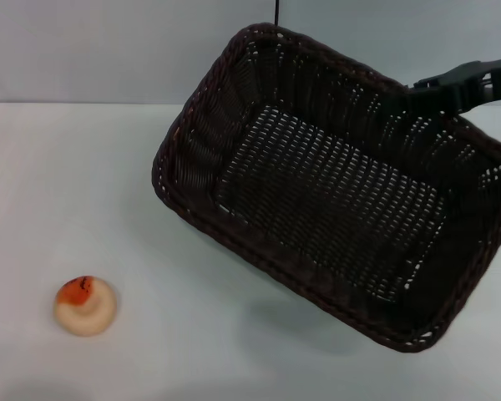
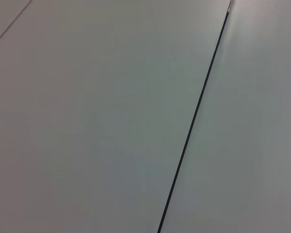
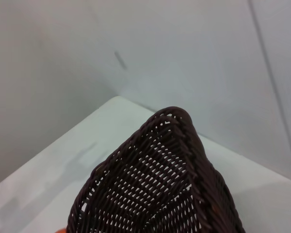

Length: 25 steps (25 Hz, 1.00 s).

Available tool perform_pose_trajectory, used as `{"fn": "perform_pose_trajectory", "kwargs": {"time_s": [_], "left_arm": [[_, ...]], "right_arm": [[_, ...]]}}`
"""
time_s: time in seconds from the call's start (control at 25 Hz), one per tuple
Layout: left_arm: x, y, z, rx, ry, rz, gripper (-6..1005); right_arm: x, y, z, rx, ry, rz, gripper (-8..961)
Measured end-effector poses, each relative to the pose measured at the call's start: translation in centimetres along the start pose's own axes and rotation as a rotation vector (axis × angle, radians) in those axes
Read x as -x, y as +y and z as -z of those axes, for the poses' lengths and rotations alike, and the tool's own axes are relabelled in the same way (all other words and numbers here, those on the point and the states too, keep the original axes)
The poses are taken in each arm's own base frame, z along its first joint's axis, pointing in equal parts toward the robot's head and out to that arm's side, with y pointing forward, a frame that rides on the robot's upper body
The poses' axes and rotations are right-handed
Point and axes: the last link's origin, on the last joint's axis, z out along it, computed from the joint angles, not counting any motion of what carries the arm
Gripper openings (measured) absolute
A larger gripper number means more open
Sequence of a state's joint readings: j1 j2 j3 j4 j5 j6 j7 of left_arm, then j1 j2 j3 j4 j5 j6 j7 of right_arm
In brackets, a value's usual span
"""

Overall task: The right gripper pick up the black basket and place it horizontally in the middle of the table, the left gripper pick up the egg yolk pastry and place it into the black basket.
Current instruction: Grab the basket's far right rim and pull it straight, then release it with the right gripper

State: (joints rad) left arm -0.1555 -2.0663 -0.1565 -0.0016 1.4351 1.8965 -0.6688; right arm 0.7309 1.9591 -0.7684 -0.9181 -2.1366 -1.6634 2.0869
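I can see the black basket hanging crooked [image 1: 334,196], so my right gripper should turn it square and lower it before my left gripper picks up the egg yolk pastry [image 1: 85,307].
The black basket [image 1: 334,196] hangs tilted above the table [image 1: 83,184] at the centre right, with its shadow on the tabletop below it. My right gripper [image 1: 413,88] comes in from the far right and is shut on the basket's far rim. The right wrist view shows one basket corner [image 3: 177,121] up close, with the table [image 3: 63,160] beneath it. The egg yolk pastry [image 1: 85,307] sits on the table at the near left, well apart from the basket. My left gripper shows in no view; the left wrist view holds only a pale surface.
A grey wall [image 1: 92,46] runs behind the table's far edge. A thin dark seam [image 2: 194,121] crosses the pale surface in the left wrist view. Bare tabletop lies between the pastry and the basket.
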Motion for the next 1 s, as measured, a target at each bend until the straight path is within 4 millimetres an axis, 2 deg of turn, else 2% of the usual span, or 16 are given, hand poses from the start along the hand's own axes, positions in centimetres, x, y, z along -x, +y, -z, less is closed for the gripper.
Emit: {"fn": "perform_pose_trajectory", "kwargs": {"time_s": [0.32,0.48,0.52,0.68,0.92,1.0], "left_arm": [[0.1,0.1,-0.2,0.008,-0.002,0.004,806],[0.2,0.2,-0.2,0.009,-0.003,0.006,806],[0.2,0.3,-0.2,0.015,-0.006,0.007,797],[0.3,0.6,-0.2,0.035,-0.013,0.01,760],[0.6,1.0,-0.1,0.065,-0.037,0.026,706],[0.8,1.2,0.1,0.076,-0.051,0.027,691]], "right_arm": [[2.3,1.7,2.1,0.114,0.097,0.232,206],[3.5,2.0,2.4,0.13,0.114,0.31,208],[4.2,2.4,2.0,0.138,0.131,0.358,208],[4.6,2.9,0.7,0.164,0.179,0.409,210],[3.8,4.4,-3.0,0.244,0.196,0.426,213],[3.7,4.5,-3.2,0.249,0.195,0.429,214]]}}
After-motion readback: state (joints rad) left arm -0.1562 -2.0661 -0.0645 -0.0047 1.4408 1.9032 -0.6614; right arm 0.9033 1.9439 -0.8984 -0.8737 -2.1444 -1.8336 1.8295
